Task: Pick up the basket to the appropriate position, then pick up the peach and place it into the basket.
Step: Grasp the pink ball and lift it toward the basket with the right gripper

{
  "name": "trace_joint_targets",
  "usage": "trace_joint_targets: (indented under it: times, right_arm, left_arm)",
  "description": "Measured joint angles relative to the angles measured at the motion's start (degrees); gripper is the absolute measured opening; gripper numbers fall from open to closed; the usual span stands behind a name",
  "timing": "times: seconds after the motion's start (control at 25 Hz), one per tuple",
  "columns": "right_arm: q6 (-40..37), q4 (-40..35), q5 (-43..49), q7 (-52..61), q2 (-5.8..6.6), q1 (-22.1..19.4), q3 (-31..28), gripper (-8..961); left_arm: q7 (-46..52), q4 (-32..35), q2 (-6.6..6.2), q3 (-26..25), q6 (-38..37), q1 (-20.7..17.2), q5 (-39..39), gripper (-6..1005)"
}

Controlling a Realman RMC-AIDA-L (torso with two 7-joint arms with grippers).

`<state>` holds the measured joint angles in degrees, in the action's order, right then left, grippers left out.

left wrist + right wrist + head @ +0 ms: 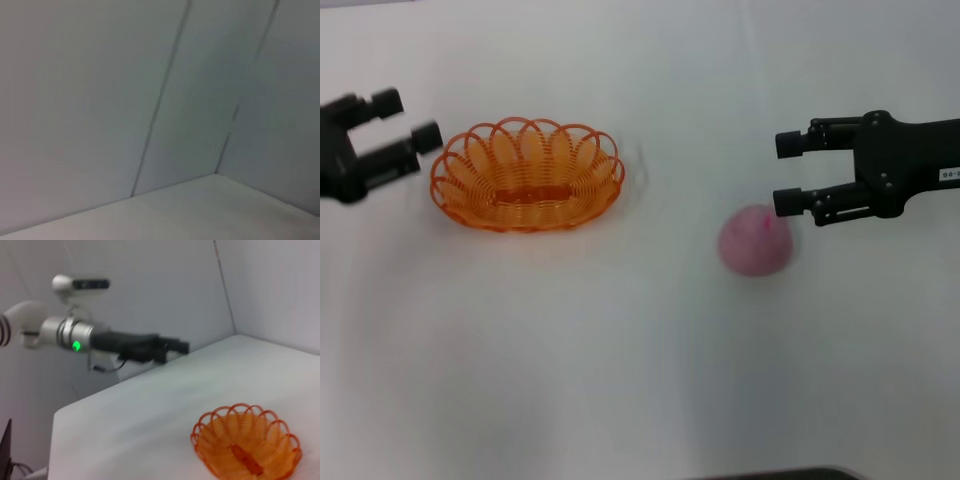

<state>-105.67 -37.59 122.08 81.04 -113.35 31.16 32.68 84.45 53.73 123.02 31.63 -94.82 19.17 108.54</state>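
The peach point(754, 248) has my level right gripper's open fingers pointing past it, so I should swing that gripper back clear and tip it down onto the peach's top point(757, 232).
The orange openwork basket point(526, 175) stands empty on the white table at the left of the head view; it also shows in the right wrist view point(246, 447). My left gripper point(406, 118) is open just left of the basket's rim, apart from it, and shows far off in the right wrist view point(181, 345). The pink peach point(754, 241) lies on the table to the right. My right gripper point(788, 172) is open and empty, just above and right of the peach, with its lower fingertip over the peach's top edge.
The white table point(620, 360) spreads wide in front and between basket and peach. The left wrist view shows only the grey wall panels point(100, 100) and a table corner point(215, 210). A dark edge point(770, 474) shows at the near side.
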Motion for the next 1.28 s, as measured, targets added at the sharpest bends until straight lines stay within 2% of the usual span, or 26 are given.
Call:
trace_joint_targets:
  times: [0.2,0.48,0.64,0.92,1.08,1.16,1.28]
  right_arm:
    - [0.5,0.5,0.0,0.2,-0.05,0.0,-3.4,864]
    - [0.6,-0.1,-1.2,3.7,0.13,0.6,-4.4,864]
    - [-0.2,-3.3,-1.4,8.1,0.5,1.9,-3.9,864]
    - [-1.8,-15.6,-1.1,19.6,1.08,4.6,1.6,865]
    - [-6.5,-26.8,1.6,25.4,1.21,6.4,5.8,865]
    - [-7.8,-31.2,4.2,28.2,0.95,7.7,7.3,864]
    - [-7.9,-33.7,9.1,30.6,0.03,9.4,11.0,864]
  left_arm:
    - [-7.9,-4.5,-0.19,0.0,-3.5,-2.1,0.8,714]
    - [-8.7,-4.4,-1.0,-2.0,-10.3,-3.6,4.2,713]
    - [-8.8,-4.4,-1.08,-3.5,-11.7,-3.8,6.9,713]
    - [-9.4,-4.5,-1.01,-5.0,-11.8,-4.3,9.0,712]
    - [-9.6,-4.3,-1.3,-7.3,-12.0,-4.5,9.0,711]
    - [-9.6,-4.2,-1.52,-8.4,-12.4,-4.5,9.0,711]
    - [-9.6,-4.2,-1.65,-8.8,-12.6,-4.5,9.0,711]
